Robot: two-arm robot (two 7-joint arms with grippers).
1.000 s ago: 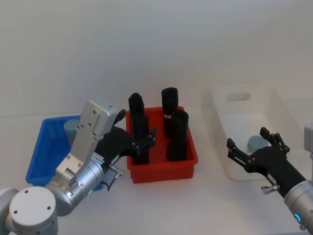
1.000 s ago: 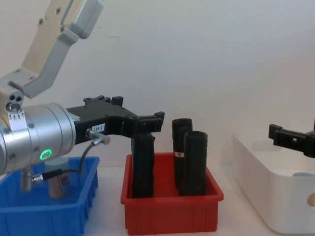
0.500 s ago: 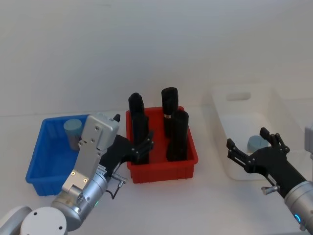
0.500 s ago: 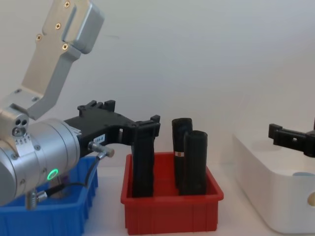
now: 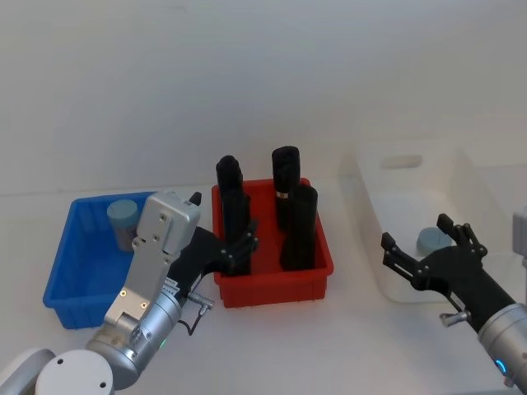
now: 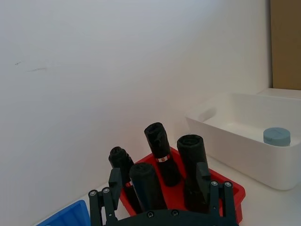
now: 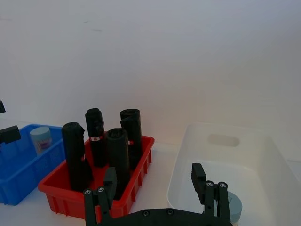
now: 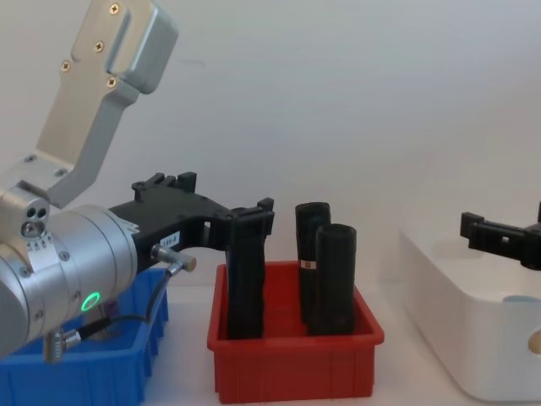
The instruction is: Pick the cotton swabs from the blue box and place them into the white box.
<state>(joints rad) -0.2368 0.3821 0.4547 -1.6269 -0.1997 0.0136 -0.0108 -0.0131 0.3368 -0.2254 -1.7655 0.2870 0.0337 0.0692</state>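
The front black roll (image 8: 336, 279) should come away alone as I lift it and leave the banded roll standing, since their rims (image 8: 326, 219) stand apart.
One jar of cotton swabs (image 5: 122, 220) stands in the far corner of the blue box (image 5: 74, 247), also seen from the right wrist as a jar (image 7: 40, 138) in the blue box (image 7: 19, 174). Another jar (image 5: 431, 241) sits inside the white box (image 5: 412, 177) on the right. My left gripper (image 5: 222, 220) hovers open and empty between the blue box and the red bin, near their front edges, pointing toward the black rolls (image 6: 158, 174). My right gripper (image 5: 416, 232) is open and empty at the white box's near end, just in front of the jar there (image 7: 233, 205).
A red bin (image 5: 276, 288) with several tall black rolls (image 5: 298, 226) stands between the two boxes, right beside my left gripper's fingers. A plain white wall backs the table. Bare table lies in front of the bins.
Over the last second my left arm drew back and lowered toward the near side, uncovering the jar in the blue box. It has held still since. The right gripper has not moved.
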